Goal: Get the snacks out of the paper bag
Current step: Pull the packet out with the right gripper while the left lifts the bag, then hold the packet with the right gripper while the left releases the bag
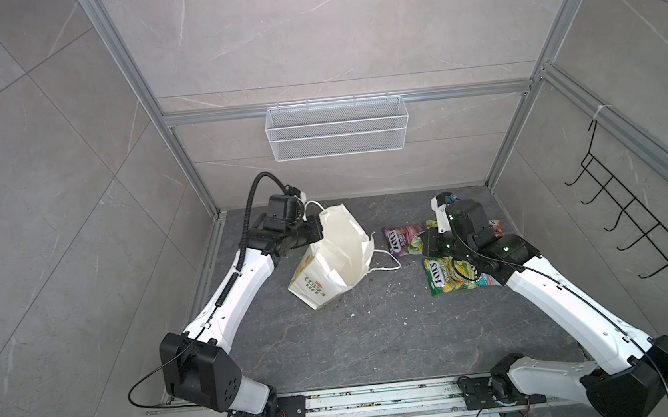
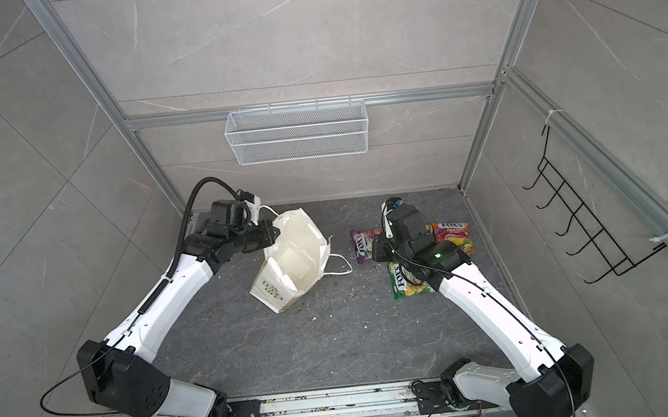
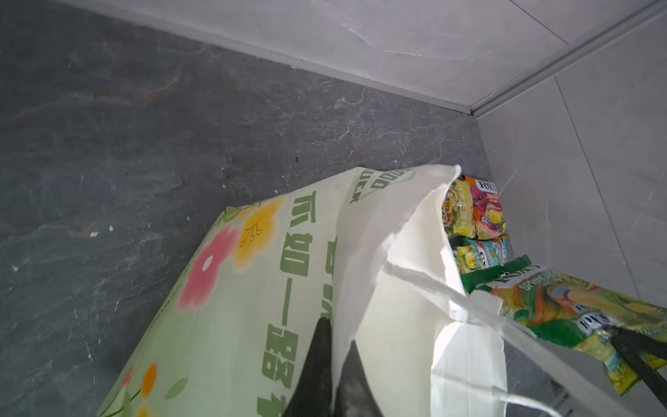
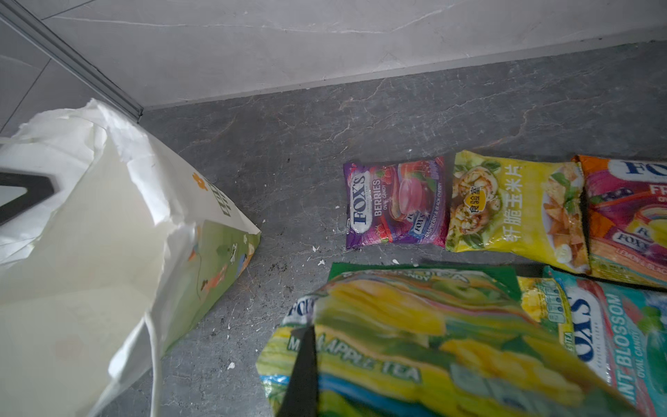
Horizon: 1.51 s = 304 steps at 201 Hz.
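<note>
The laid-out packets [image 1: 438, 275] cover the floor under my right gripper. I should bring back the held green-yellow packet and put it down on the clear floor [image 1: 383, 282] near the bag.
The white paper bag [image 1: 329, 260] [image 2: 291, 259] lies tilted on the dark floor, mouth open toward the snacks. My left gripper [image 1: 317, 225] [image 3: 337, 332] is shut on its rim, one finger outside and one inside. My right gripper [image 1: 425, 244] [image 4: 310, 346] is shut on a green-yellow snack packet [image 4: 433, 343] [image 3: 577, 310], held well above the floor to the right of the bag. On the floor lie the purple packet [image 4: 395, 204], the yellow-green one [image 4: 512, 209], the red-pink one [image 4: 628, 216], the teal one [image 4: 620, 332] and another green-yellow one [image 1: 449, 275].
A white wire mesh basket [image 1: 337, 127] hangs on the back wall. A black wire rack [image 1: 638, 222] hangs on the right wall. Aluminium posts frame the corners. Small white crumbs are scattered over the floor between the bag and the packets.
</note>
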{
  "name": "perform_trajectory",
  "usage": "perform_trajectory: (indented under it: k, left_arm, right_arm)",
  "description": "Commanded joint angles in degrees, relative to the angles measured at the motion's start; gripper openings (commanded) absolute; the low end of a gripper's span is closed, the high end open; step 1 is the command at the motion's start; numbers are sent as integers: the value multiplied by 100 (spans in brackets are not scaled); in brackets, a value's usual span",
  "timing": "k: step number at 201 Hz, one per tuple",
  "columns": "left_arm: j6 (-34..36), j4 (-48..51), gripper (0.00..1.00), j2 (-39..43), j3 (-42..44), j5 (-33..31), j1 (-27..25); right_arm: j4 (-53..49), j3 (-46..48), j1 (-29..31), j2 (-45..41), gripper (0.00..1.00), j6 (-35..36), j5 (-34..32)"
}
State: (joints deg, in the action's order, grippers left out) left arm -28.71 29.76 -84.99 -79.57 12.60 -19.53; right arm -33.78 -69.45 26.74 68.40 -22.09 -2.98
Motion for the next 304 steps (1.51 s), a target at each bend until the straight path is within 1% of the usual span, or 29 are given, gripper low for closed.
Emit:
perform_trajectory:
  k: [1,13,24,54,68,76,94,110,122,131,140,151,158,175,198,217,249,271,291,298,304]
  left_arm:
    - [-376,-208,0,42,242,709,342]
    - [-394,-310,0,5,307,855,460]
    - [-351,-277,0,-30,288,756,489]
    - [-268,-269,0,1,249,511,596]
    - [-206,-298,0,19,247,411,654]
    - [-163,-254,4,-4,223,385,705]
    - [-15,-201,9,-60,195,392,789]
    - [137,-143,20,-96,165,325,845]
    - [293,-98,30,-112,138,330,871]
    - [397,-19,42,-114,94,268,880]
    - [517,72,51,-119,46,200,883]
    - [663,220,57,-96,-58,172,883]
    - [776,319,64,-57,-113,143,883]
    - [1056,451,75,111,-182,84,883]
    - [1305,439,87,440,-134,113,882]
    - [1373,442,89,668,-116,31,881]
    - [1412,613,88,846,-235,-5,893]
    - [1429,678,88,1073,-226,-421,883]
    - [1428,533,84,1533,-29,-888,883]
    - [1445,360,83,1756,124,-893,885]
    - [1503,164,82,1971,293,-772,886]
  right_arm:
    - [-55,-350,-3,-192,0,306,89]
    - [-147,-372,-3,-190,0,318,7]
    - [-9,-262,-10,-222,0,374,88]
    - [126,-207,-8,63,0,574,769]
    - [202,-143,-3,166,0,611,943]
    - [280,-90,-7,208,0,618,1019]
    - [357,-67,-3,310,0,618,1121]
    - [401,-54,-7,368,0,616,1172]
    - [424,-63,-9,400,0,613,1211]
    - [433,-68,-4,418,0,613,1241]
    - [442,-61,-3,441,0,618,1256]
    - [427,-75,-10,456,0,618,1284]
    - [410,-77,-7,462,0,624,1305]
    - [443,-33,-6,460,0,644,1317]
    - [464,10,-5,505,0,621,1317]
    - [512,36,-5,553,0,603,1351]
    - [574,28,-7,593,0,584,1414]
    - [533,-7,-6,621,0,609,1507]
    - [475,-10,2,672,0,728,1721]
    - [417,-12,-1,704,0,784,1806]
    - [368,-16,2,733,0,835,1877]
